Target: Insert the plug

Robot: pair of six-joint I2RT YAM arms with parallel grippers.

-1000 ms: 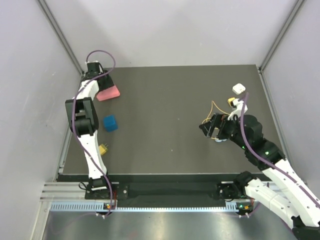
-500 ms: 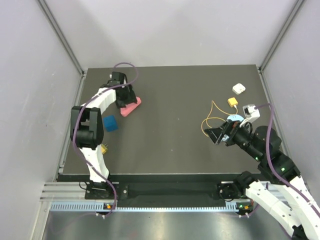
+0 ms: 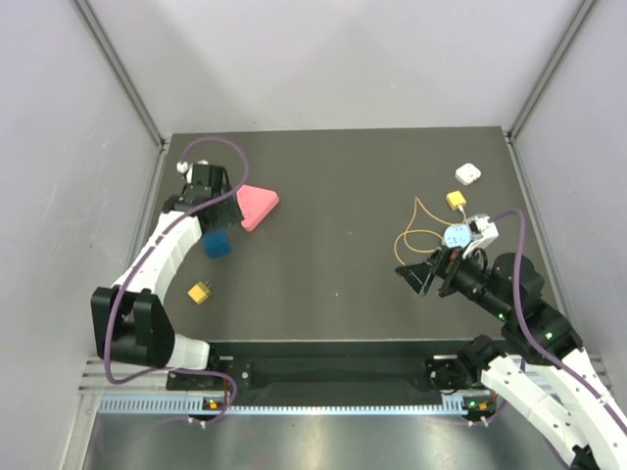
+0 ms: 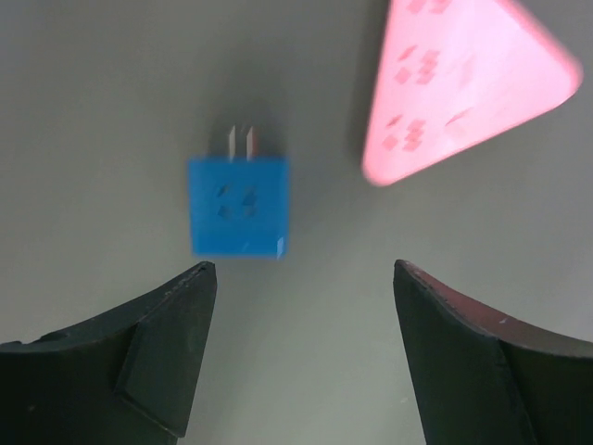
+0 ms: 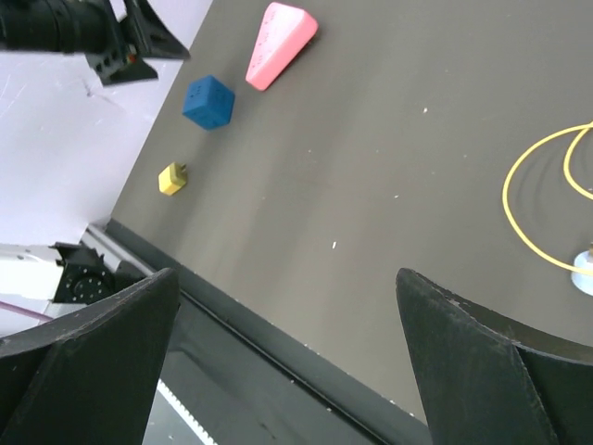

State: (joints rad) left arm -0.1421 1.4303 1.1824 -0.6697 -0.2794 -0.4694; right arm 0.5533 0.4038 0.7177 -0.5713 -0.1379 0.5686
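The blue cube (image 3: pixel 217 244) is close to the robot's left gripper and far from its right gripper, so the left gripper should pick the cube up and pass it over above the table's middle (image 3: pixel 318 240).
The plug (image 3: pixel 455 200) is a small yellow block at the back right, on a looping yellow-orange wire (image 3: pixel 415 231). Part of the wire also shows in the right wrist view (image 5: pixel 519 218); the plug itself is out of that view. My right gripper (image 3: pixel 419 276) is open and empty, just in front of the wire loop, apart from the plug. In its own view (image 5: pixel 283 278) it hangs over the table's front edge. My left gripper (image 3: pixel 216 208) is open and empty at the far left; in its own view (image 4: pixel 304 269) it hovers just short of a blue cube (image 4: pixel 238 204).
A pink wedge block (image 3: pixel 257 206) lies right of the left gripper. The blue cube (image 3: pixel 217 244), with three prongs, and a small yellow block (image 3: pixel 201 292) lie at the left. A white square block (image 3: pixel 467 174) and a light-blue disc (image 3: pixel 457 236) lie by the plug.
The left gripper moved the pink block to the right, let it go and drew back to the left over the blue cube. The right gripper moved nearer the front edge.
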